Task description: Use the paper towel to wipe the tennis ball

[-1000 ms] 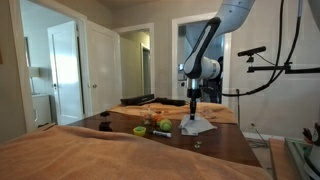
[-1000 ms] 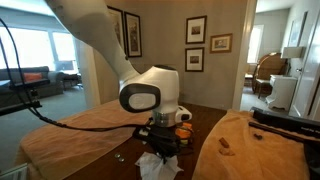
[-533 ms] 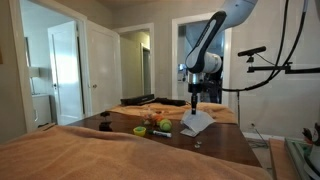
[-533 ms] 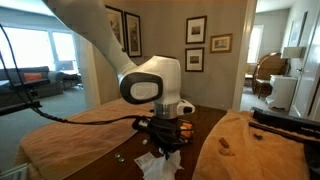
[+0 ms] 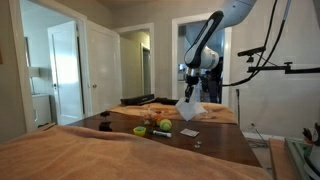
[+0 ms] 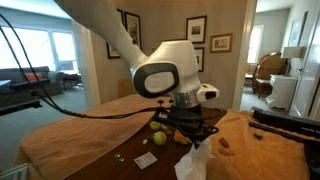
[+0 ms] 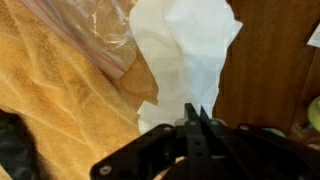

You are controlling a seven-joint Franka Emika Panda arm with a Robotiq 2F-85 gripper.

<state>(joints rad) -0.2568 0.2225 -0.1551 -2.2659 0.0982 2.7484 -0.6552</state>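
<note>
The robot's gripper should go on bringing down the paper towel [image 6: 194,161], since the towel hangs clear of the tennis ball, until the towel touches the orange cloth's edge [image 6: 220,160], and then let go.
My gripper [image 5: 187,97] is shut on the white crumpled paper towel [image 5: 189,109], which hangs from it above the dark table. In an exterior view the gripper [image 6: 193,140] holds the towel [image 6: 192,165] to the right of the yellow-green tennis ball [image 6: 158,137], clear of it. The ball [image 5: 163,125] rests on the table, lower than the towel and to its left. In the wrist view the closed fingertips [image 7: 195,113] pinch the towel [image 7: 185,50]; a greenish edge [image 7: 314,112] at the right border may be the ball.
A low yellow-green bowl-like item [image 5: 139,130] sits left of the ball. A flat white piece [image 5: 189,132] lies on the wooden table [image 5: 225,142]. Orange cloth [image 5: 100,155] covers the near side. A clear plastic bag [image 7: 90,30] lies on orange cloth beside the towel.
My gripper has risen from the table with the paper towel in it. The towel, which lay on the table a second ago, now hangs in the air.
</note>
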